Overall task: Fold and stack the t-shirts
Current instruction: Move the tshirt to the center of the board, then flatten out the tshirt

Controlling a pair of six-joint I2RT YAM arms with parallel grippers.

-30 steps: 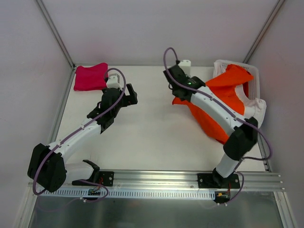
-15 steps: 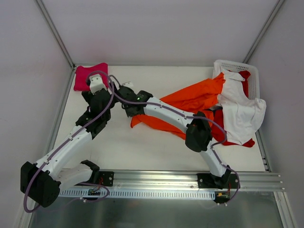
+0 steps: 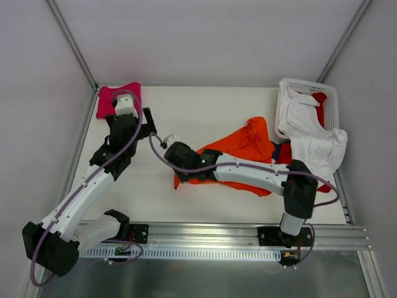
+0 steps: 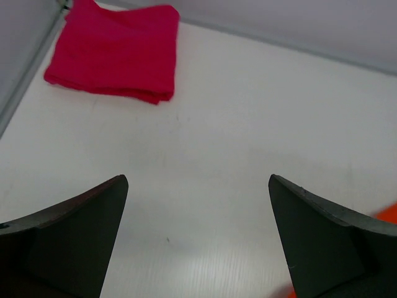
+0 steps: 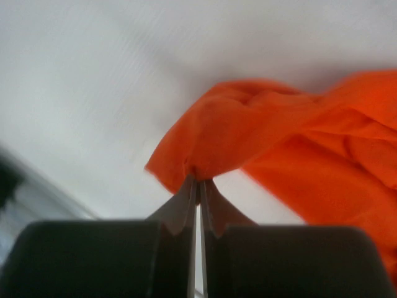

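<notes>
The orange t-shirt lies bunched (image 3: 247, 146) behind my right gripper. My right gripper should first move the held edge back toward the near rail (image 3: 248, 226), and then my left gripper should take another edge.
A magenta-pink t-shirt (image 3: 118, 99) lies folded in the far left corner; it also shows in the left wrist view (image 4: 115, 53). My left gripper (image 3: 144, 126) hangs open and empty over bare table (image 4: 198, 236), just right of and nearer than that shirt. My right gripper (image 3: 175, 162) is shut on an edge of the bright orange t-shirt (image 3: 239, 149), which lies crumpled mid-table. The right wrist view shows the pinch (image 5: 198, 180) and the orange cloth (image 5: 279, 143) trailing away. A white t-shirt (image 3: 316, 139), a red one (image 3: 319, 98) and a bit of dark blue (image 3: 280, 151) sit by the basket.
A white slotted basket (image 3: 307, 84) stands at the far right with the white and red shirts spilling over its near rim. Side walls close in left and right. A metal rail (image 3: 205, 233) runs along the near edge.
My right gripper has dragged the orange shirt off the basket, left across the table and then nearer; the shirt has bunched up. My left gripper has shifted left, away from the middle.
</notes>
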